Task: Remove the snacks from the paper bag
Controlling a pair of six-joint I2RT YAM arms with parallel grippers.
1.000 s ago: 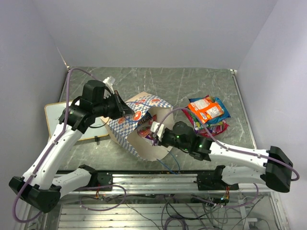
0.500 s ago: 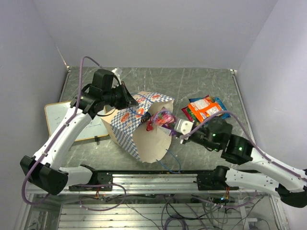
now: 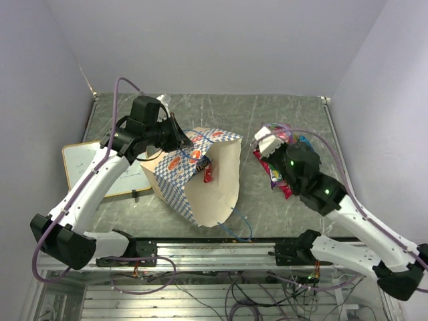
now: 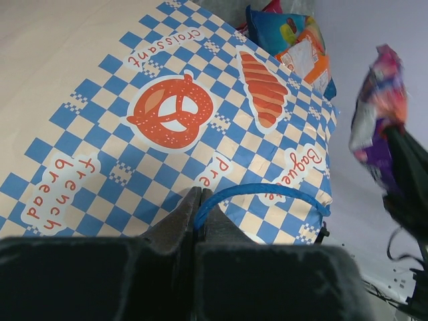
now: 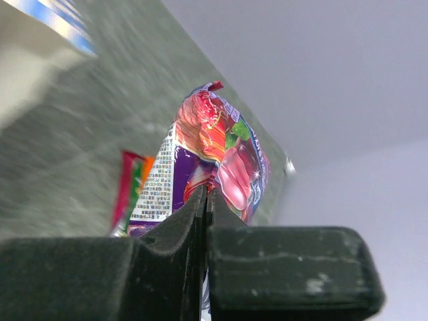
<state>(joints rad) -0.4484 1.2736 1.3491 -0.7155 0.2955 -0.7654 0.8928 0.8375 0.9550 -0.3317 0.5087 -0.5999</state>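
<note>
My right gripper should keep lowering the purple-pink packet (image 5: 224,150), which is clear of the bag's opening and above the snack pile (image 3: 275,175), and let go of it there.
The paper bag (image 3: 200,190) lies tipped on the table, its cream mouth facing front right. My left gripper (image 3: 175,138) is shut on the bag's blue cord handle (image 4: 261,192) and holds that side up; the checkered side (image 4: 167,120) fills the left wrist view. A red snack packet (image 3: 208,174) shows inside the bag's mouth. My right gripper (image 3: 266,146) is shut on a purple-pink snack packet (image 5: 217,154), raised to the right of the bag, above the snacks lying there. That packet also shows in the left wrist view (image 4: 378,114).
Several snack packets lie on the table right of the bag, partly under my right arm: a red one (image 3: 279,182), red-green ones (image 5: 130,187), blue and orange ones (image 4: 297,40). A white framed board (image 3: 80,167) lies at the left. The second blue handle (image 3: 237,224) trails near the front edge.
My right gripper has pulled the purple-pink packet out of the bag's mouth and carried it right and back, over the snack pile. My left gripper keeps hold of the handle.
</note>
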